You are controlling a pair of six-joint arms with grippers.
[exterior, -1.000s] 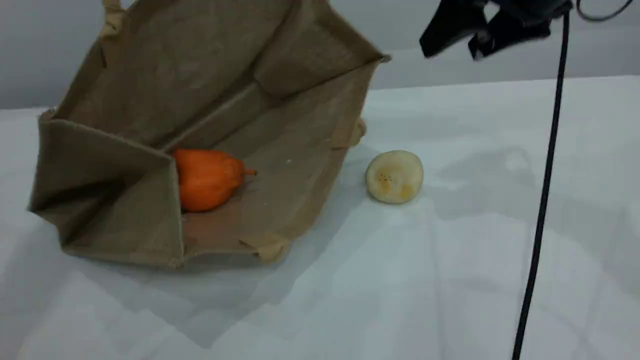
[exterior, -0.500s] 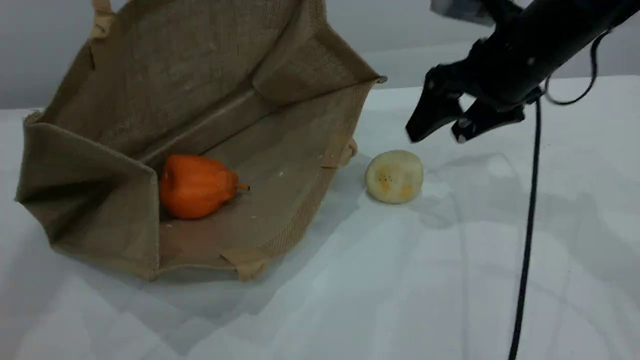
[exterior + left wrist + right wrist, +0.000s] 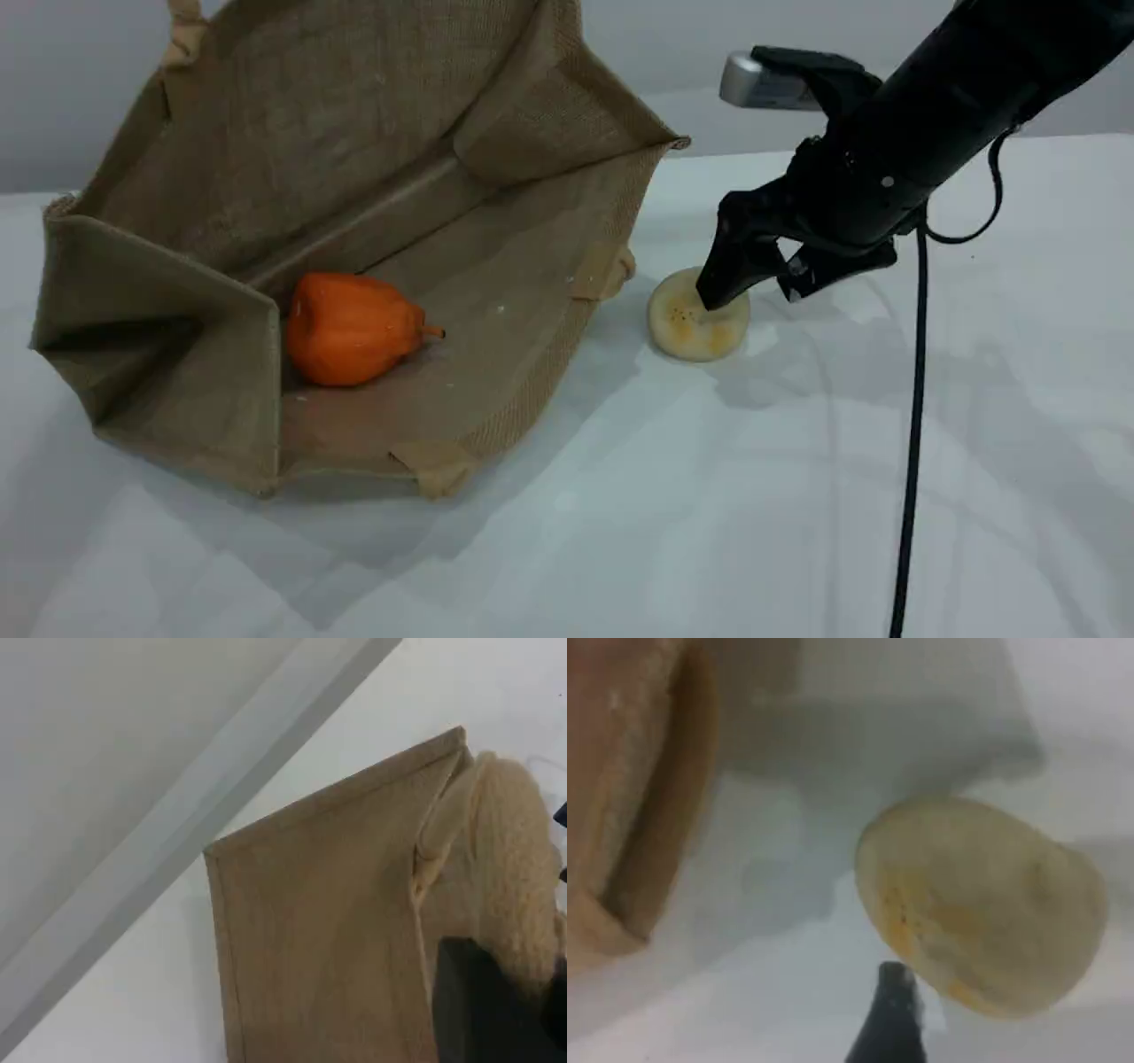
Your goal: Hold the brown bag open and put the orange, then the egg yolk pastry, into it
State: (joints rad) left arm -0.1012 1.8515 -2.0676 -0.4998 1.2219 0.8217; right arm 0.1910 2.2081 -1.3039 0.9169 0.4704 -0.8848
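The brown bag's side [image 3: 165, 346] bends inward along a crease. The bag's upper side [image 3: 345, 112] will fold down over the orange when my left gripper lowers it.
The brown bag [image 3: 372, 177] lies on its side with its mouth toward the camera, its upper wall lifted. The orange [image 3: 350, 330] pepper rests inside on the lower wall. In the left wrist view my left gripper [image 3: 496, 992] is shut on the bag's pale padded handle [image 3: 523, 868]; that arm is outside the scene view. The egg yolk pastry [image 3: 687, 323] sits on the table just right of the bag. My right gripper [image 3: 751, 292] is open, straddling the pastry's top right side. In the right wrist view the pastry [image 3: 983, 904] sits right of centre, above one dark fingertip [image 3: 890, 1028].
A black cable [image 3: 908, 443] hangs from the right arm down to the bottom edge. The white cloth on the table [image 3: 620, 532] is wrinkled. The bag's lower handle [image 3: 438, 465] sticks out at its front edge, and a grey wall stands behind.
My right arm came down from the top right onto the pastry, jaws still wide. The bag shifted slightly left and the orange pepper rolled a little inside it, then both settled.
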